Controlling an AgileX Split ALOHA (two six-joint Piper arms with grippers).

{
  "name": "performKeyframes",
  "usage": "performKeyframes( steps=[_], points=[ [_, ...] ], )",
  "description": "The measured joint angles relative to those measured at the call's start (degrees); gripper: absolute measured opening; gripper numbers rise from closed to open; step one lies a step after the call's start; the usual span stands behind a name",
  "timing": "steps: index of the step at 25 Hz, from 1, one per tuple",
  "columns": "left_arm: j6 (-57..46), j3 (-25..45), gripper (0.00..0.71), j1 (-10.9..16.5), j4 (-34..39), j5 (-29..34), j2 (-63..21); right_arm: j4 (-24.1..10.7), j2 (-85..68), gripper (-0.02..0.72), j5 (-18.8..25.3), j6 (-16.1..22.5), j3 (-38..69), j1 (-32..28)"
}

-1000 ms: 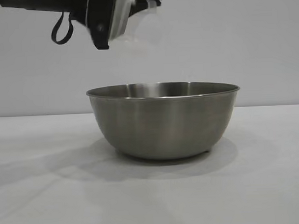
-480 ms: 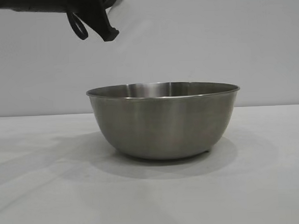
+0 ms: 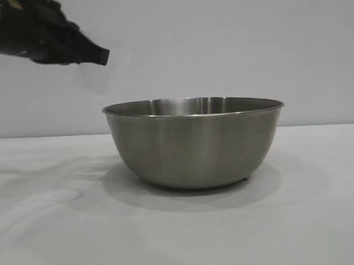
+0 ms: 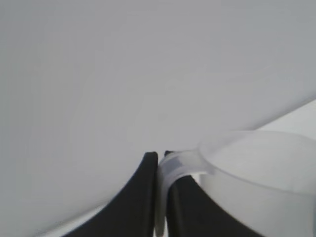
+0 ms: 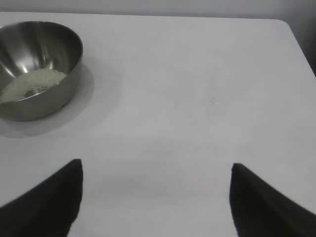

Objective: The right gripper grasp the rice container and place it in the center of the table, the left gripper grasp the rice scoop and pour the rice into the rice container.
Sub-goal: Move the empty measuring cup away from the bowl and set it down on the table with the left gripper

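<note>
The rice is in the rice container (image 5: pixel 33 83) and the tabletop (image 3: pixel 60 175) next to it is clear, so the robot's left gripper should keep bringing the rice scoop down until it stands there.
The rice container (image 3: pixel 195 143), a large steel bowl, stands on the white table (image 3: pixel 319 220) in the middle of the exterior view. The right wrist view shows it (image 5: pixel 69 54) farther off with a heap of rice (image 5: pixel 32 84) on its bottom. My left gripper (image 3: pixel 99 55) hangs high, up and to the left of the bowl. In its wrist view the left gripper (image 4: pixel 161 155) is shut on the loop handle of the clear rice scoop (image 4: pixel 261 173). The scoop shows faintly in the exterior view. My right gripper (image 5: pixel 157 168) is open over bare table (image 5: pixel 197 74), well away from the bowl.
A plain grey wall stands behind the table. The table's far edge and rounded corner (image 5: pixel 284 22) show in the right wrist view. White tabletop spreads on both sides of the bowl.
The left gripper has swung from above the bowl's left rim to the upper left and slightly lower. The scoop has moved left in the exterior view. The bowl and right gripper have not moved.
</note>
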Motion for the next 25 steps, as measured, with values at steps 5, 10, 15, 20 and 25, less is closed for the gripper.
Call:
performKeyframes(
  steps=[5,10,15,20,25],
  points=[
    [-4.28,5.38,0.000,0.00,-3.96,0.00,0.00,0.00,0.00,0.573,0.00,0.00,0.00,0.00],
    [-4.97,8.10,0.000,0.00,-7.98,0.00,-0.03,0.00,0.00,0.573,0.00,0.00,0.00,0.00],
    [-5.08,8.21,0.000,0.00,-8.43,-0.12,2.00,0.00,0.00,0.573,0.00,0.00,0.00,0.00],
    [-5.08,7.09,0.000,0.00,-8.43,-0.02,6.68,0.00,0.00,0.573,0.00,0.00,0.00,0.00],
    [-5.08,5.44,0.000,0.00,-8.53,-0.02,9.44,0.00,0.00,0.573,0.00,0.00,0.00,0.00]
  ],
)
